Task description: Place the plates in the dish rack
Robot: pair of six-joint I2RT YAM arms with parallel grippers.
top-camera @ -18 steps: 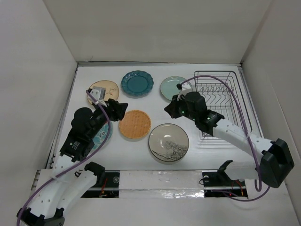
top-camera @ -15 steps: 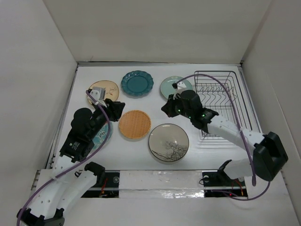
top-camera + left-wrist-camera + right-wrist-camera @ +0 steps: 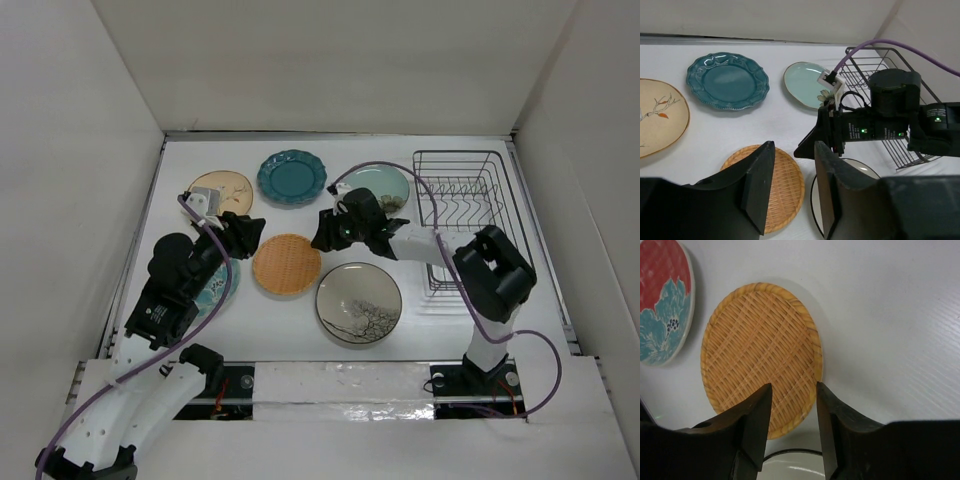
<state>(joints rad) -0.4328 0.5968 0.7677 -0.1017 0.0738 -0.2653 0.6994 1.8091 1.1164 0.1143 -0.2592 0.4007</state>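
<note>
The dish rack (image 3: 468,205) is far from my left gripper, so my right gripper should grasp the orange plate (image 3: 318,264) by its rim and set it upright in the rack.
Several plates lie flat on the white table: tan floral (image 3: 222,188), dark teal scalloped (image 3: 292,178), pale green (image 3: 385,185), orange woven-look (image 3: 287,264) and dark-rimmed cream with a tree drawing (image 3: 358,302). The black wire dish rack (image 3: 470,215) stands at the right with no plate in it. My right gripper (image 3: 793,387) is open above the far-right rim of the orange plate (image 3: 760,355), holding nothing. My left gripper (image 3: 794,146) hangs open over the left side of the orange plate (image 3: 790,195), also with nothing in it, and faces the right gripper (image 3: 322,235).
A plate with a red and teal flower pattern (image 3: 665,305) lies left of the orange one, mostly under my left arm (image 3: 180,280). White walls close in the table at the left, back and right. The right arm's purple cable (image 3: 420,195) loops in front of the rack.
My right arm has swung left from the pale green plate to the orange plate's edge. The left gripper has stayed nearly in place.
</note>
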